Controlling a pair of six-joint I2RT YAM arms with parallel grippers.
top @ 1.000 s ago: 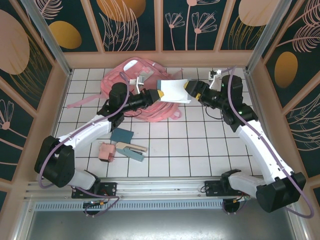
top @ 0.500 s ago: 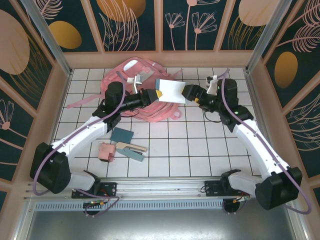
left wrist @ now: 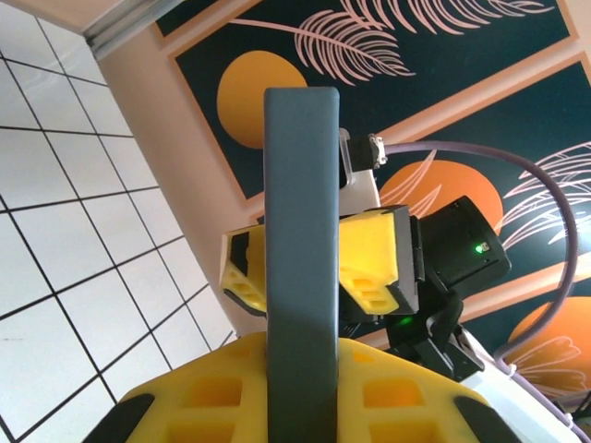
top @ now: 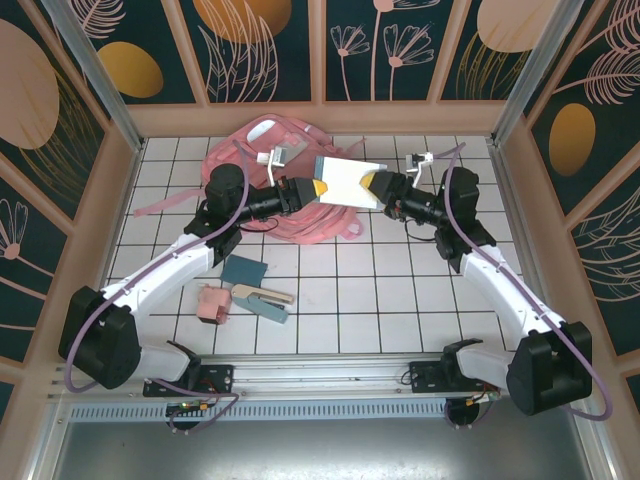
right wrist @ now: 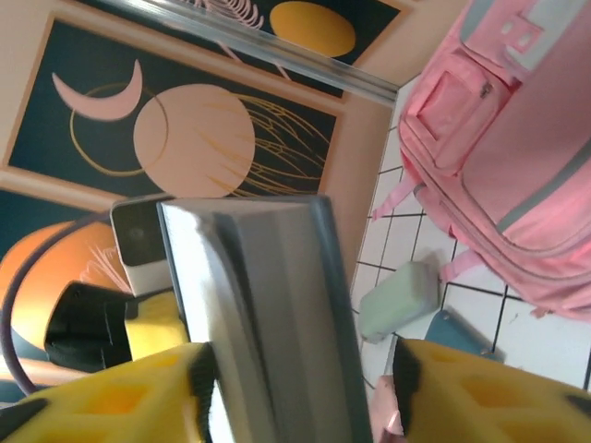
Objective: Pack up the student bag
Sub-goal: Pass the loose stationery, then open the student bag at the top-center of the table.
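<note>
The student bag is lying collapsed below the book. My right gripper should take the book so that my left gripper is free to lift the bag's rim open.
The student bag lies pink and crumpled on the tiles at the back left, and it shows again in the right wrist view. A white book with a dark spine hangs in the air over the bag's right side. My left gripper is shut on the book's left edge; the spine runs up between its yellow fingers. My right gripper straddles the opposite edge. Its jaws are open: one pad lies against the cover and a gap shows at the other.
On the tiles near the left arm lie a teal notebook, a small pink item and a teal-and-wood piece. A pale green block sits beside them. Patterned walls close in the back and both sides.
My right gripper slid left to the book's free edge and narrowed around it. The left gripper kept its hold, and the book rose slightly.
</note>
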